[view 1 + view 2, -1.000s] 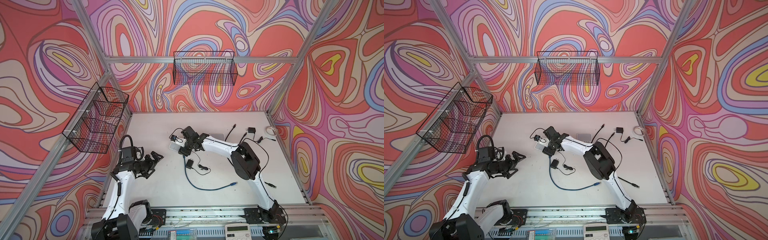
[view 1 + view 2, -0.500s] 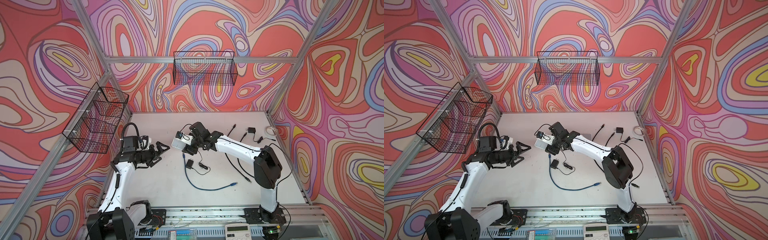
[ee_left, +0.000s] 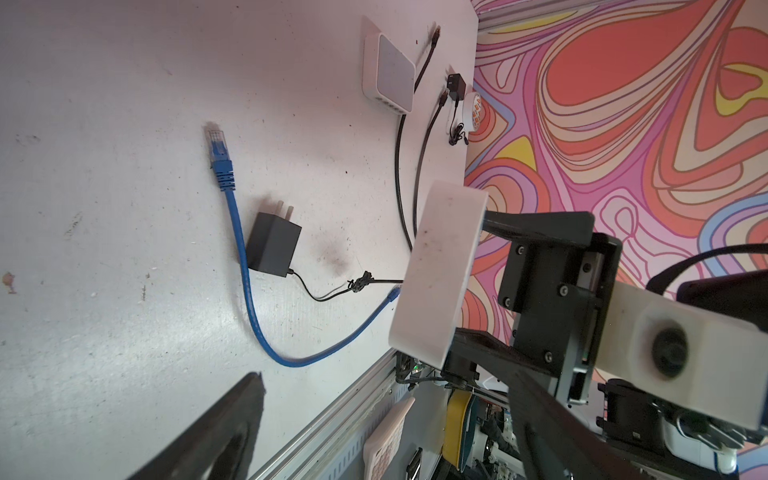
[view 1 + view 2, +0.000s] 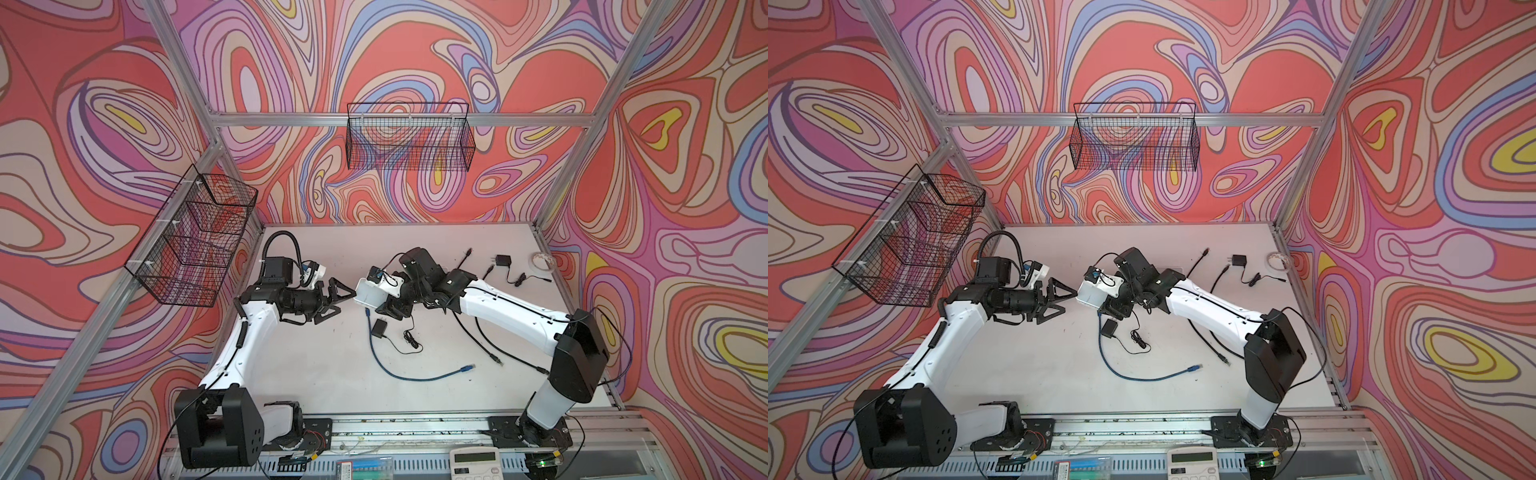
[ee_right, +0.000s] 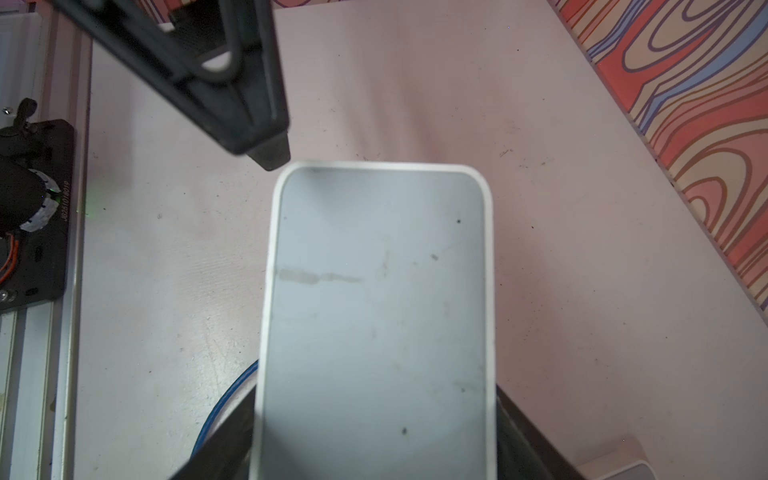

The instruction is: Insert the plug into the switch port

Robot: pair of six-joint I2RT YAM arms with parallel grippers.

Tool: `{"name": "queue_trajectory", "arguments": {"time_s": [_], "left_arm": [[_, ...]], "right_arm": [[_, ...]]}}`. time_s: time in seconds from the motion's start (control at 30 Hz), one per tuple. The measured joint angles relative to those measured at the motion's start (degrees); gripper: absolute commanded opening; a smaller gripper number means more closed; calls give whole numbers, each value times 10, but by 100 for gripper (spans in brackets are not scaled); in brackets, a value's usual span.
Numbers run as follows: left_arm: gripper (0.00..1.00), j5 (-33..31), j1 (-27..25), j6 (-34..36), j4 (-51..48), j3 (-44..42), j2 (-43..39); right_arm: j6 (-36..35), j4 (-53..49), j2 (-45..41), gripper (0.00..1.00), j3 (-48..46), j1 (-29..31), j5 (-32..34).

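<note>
Next, my left gripper grabs the switch's loose end (image 4: pixel 361 293) to free my right gripper, which is holding the white switch above the blue cable's plug (image 4: pixel 368 311).
My right gripper (image 4: pixel 381 297) is shut on a white switch (image 4: pixel 371 293), held tilted above the table; the right wrist view shows its flat grey face (image 5: pixel 378 311) between my fingers (image 5: pixel 226 440). Its ports are out of sight. My left gripper (image 4: pixel 347 303) stands open just left of the switch, one fingertip (image 5: pixel 266 153) almost at the switch's far corner; whether it touches I cannot tell. The blue cable (image 4: pixel 415 377) lies on the table, one plug (image 4: pixel 368 312) under the switch (image 3: pixel 440 274) and showing in the left wrist view (image 3: pixel 217 143), the other plug (image 4: pixel 468 367) toward the front right.
A black power adapter (image 4: pixel 378 328) with thin cord lies beside the blue cable. A second white box (image 3: pixel 388 79), black cables (image 4: pixel 482 336), another adapter (image 4: pixel 503 262) and a tape roll (image 4: pixel 540 262) lie at the back right. Wire baskets (image 4: pixel 409 141) hang on the walls. A calculator (image 4: pixel 473 459) sits by the front rail.
My left gripper has risen and moved right, up to the switch. My right arm has lifted the switch and carried it slightly right, its elbow swinging out to the right.
</note>
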Motion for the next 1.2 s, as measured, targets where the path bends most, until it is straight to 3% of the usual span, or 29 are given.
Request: {"name": "queue_trajectory", "arguments": {"time_s": [0.6,1.2], "left_arm": [[76,50,-31,39,-41,35,51],[61,73,-45,36,-38,34,54]], "right_arm": [[-17,8,0,27,-8,51,21],[-109,48,-6,27,-6,76,36]]}}
